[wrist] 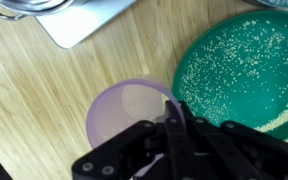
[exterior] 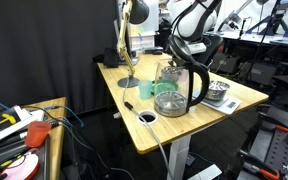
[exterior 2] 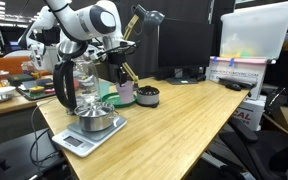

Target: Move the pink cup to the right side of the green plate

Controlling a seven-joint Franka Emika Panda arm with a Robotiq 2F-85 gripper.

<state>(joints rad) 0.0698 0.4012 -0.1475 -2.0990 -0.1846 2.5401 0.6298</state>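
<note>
The pink cup (exterior 2: 125, 89) is hanging upright over clear wood beside the green plate. The robot's gripper should go on lowering the cup until the cup's base touches the wood, and then let go.
In the wrist view the pale pink cup (wrist: 124, 108) is held above the wooden table just left of the speckled green plate (wrist: 246, 62). My gripper (wrist: 174, 118) is over the cup's right rim, with its fingers shut on the rim. In an exterior view the cup (exterior 2: 127, 92) is held beside the green plate (exterior 2: 108, 101), with the gripper (exterior 2: 122, 74) right above it. In an exterior view the plate (exterior: 158, 86) shows behind the glass kettle (exterior: 180, 80), the cup is partly hidden, and the gripper (exterior: 179, 55) is low over the kettle area.
A black-handled glass kettle (exterior 2: 76, 82) stands close by. A shiny metal bowl (exterior 2: 96, 121) rests on a white scale (exterior 2: 76, 141), whose corner shows in the wrist view (wrist: 84, 22). A small black pot (exterior 2: 147, 96) sits next to the cup. A desk lamp (exterior: 129, 45) stands at the back.
</note>
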